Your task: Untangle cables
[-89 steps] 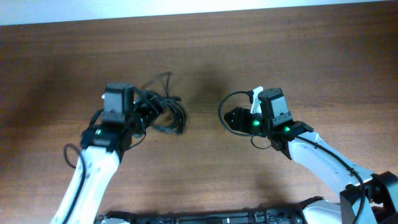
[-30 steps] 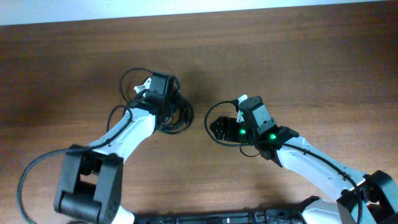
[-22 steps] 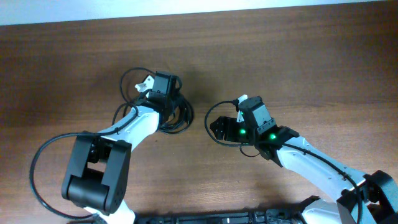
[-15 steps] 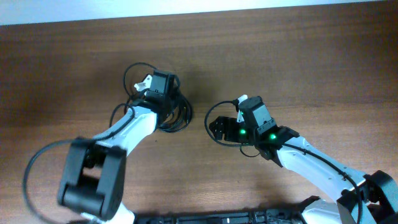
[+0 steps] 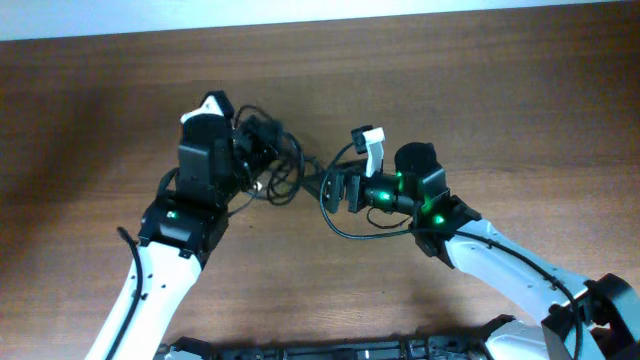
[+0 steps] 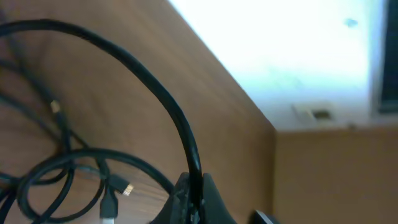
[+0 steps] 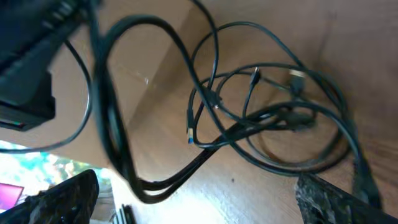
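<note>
My right gripper should grip the heap's other side point(image 5: 312, 164) and pull the opposite way, because the tangled loops point(image 5: 286, 172) rise along with the cable in my left gripper.
The cables point(image 5: 278, 168) lie in a tangled black heap of loops on the wooden table, between the two arms. In the left wrist view, my left gripper point(image 6: 194, 188) is shut on one cable point(image 6: 158, 93), which arcs up and away from the closed fingers; small plugs point(image 6: 126, 187) lie below. Overhead, the left gripper point(image 5: 257, 152) is at the heap's left side. My right gripper point(image 5: 335, 188) stands open at the heap's right edge. In the right wrist view, the right gripper point(image 7: 198, 182) has its jaws wide apart, with the tangle point(image 7: 267, 118) ahead and a doubled strand point(image 7: 168, 179) crossing between them.
The brown wooden table point(image 5: 500, 110) runs to a white wall strip along its far edge point(image 5: 320, 15). A thicker black wire point(image 5: 345, 225) fixed to the right arm loops beside its wrist. The arm bases sit at the near edge.
The left gripper has shut on a cable and the left arm has swung round to the heap's left. The right gripper has opened wider and moved left to the heap.
</note>
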